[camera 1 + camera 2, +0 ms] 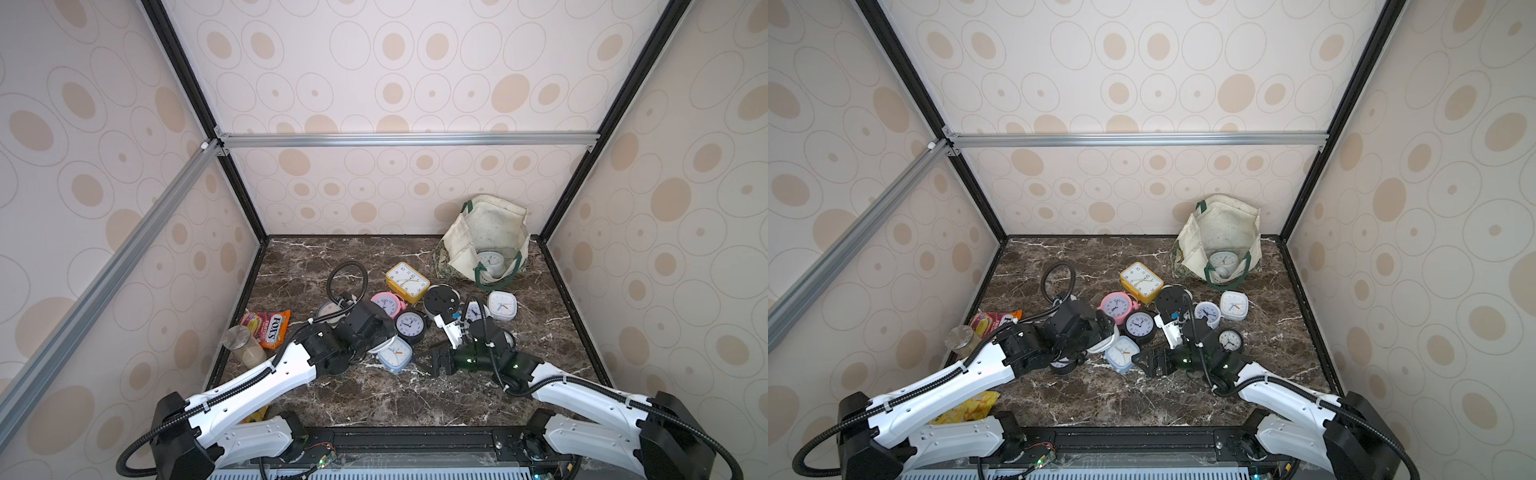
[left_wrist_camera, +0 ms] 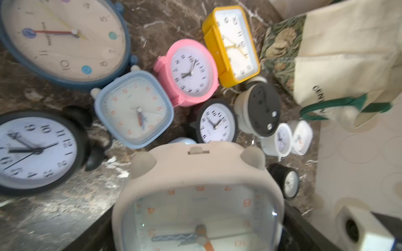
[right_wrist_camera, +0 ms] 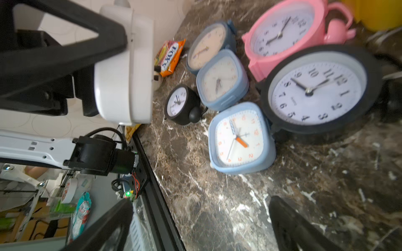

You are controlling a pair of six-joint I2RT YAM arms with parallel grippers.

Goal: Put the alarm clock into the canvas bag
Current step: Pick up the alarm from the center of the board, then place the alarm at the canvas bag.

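I can see the canvas bag's back side (image 1: 497,221) standing up on its own around a wide opening, so I expect the bag to stay open when I bring the white clock in.
A white square alarm clock (image 2: 195,173) with orange numerals sits between the jaws of my left gripper (image 2: 200,239), lifted above the clock pile; from the right wrist it shows side-on (image 3: 124,65). In a top view only its white edge (image 1: 1102,344) shows under the left gripper (image 1: 1096,332). The canvas bag (image 1: 482,232) (image 1: 1221,228) stands open at the back right, with a round white clock (image 1: 490,262) inside. My right gripper (image 1: 432,359) (image 3: 200,226) hangs open and empty over bare marble, facing the left one.
Several clocks lie mid-table: yellow (image 1: 407,281), pink (image 1: 388,303), black round (image 1: 410,326), light blue square (image 1: 395,355), white square (image 1: 502,305). A candy packet (image 1: 270,328) and a lidded jar (image 1: 243,345) sit by the left wall.
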